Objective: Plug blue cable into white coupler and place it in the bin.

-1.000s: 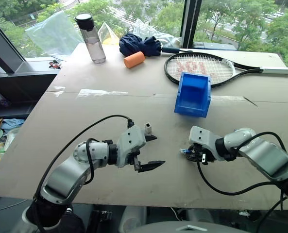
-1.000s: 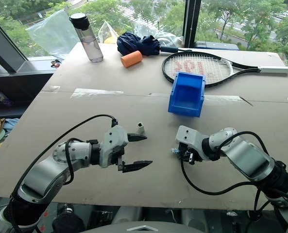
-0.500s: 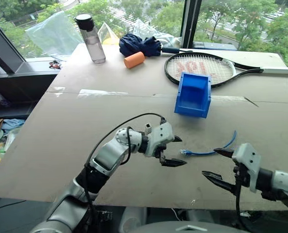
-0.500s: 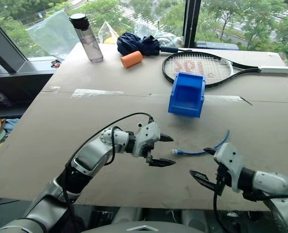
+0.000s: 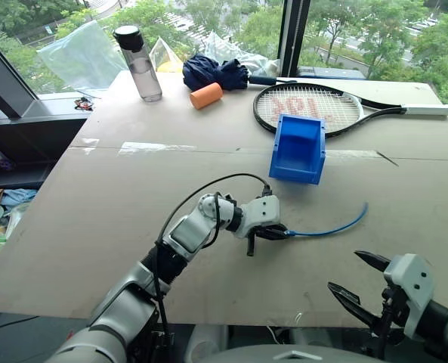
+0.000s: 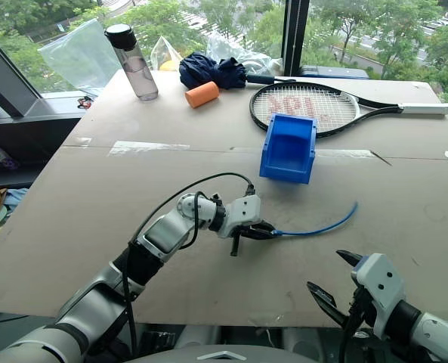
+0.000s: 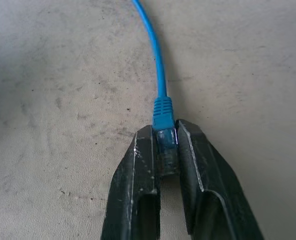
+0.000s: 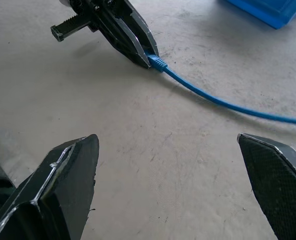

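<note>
My gripper is about to carry the blue cable, which keeps a smooth arc (image 5: 331, 231) out from its plug, so its loose end (image 5: 366, 205) will stay up stiffly.
The blue cable (image 5: 325, 229) lies curved on the table, right of centre, in front of the blue bin (image 5: 299, 147). My left gripper (image 5: 278, 233) is shut on the clear plug (image 7: 166, 145) at the cable's left end, the cord (image 7: 155, 55) running away from the fingertips. My right gripper (image 5: 344, 271) hangs open near the table's front edge, apart from the cable, with nothing between its fingers (image 8: 73, 170). Its wrist view shows the left gripper (image 8: 145, 57) pinching the cable (image 8: 212, 100). The white coupler is hidden.
A tennis racket (image 5: 314, 106) lies behind the bin. At the far edge stand a water bottle (image 5: 138, 64), an orange cylinder (image 5: 208, 94) and a dark blue folded umbrella (image 5: 216, 72). A strip of tape (image 5: 156, 147) crosses the table.
My left gripper moved right to the cable's plug and shut on it. My right gripper let go of the cable, opened and pulled back toward the near edge.
</note>
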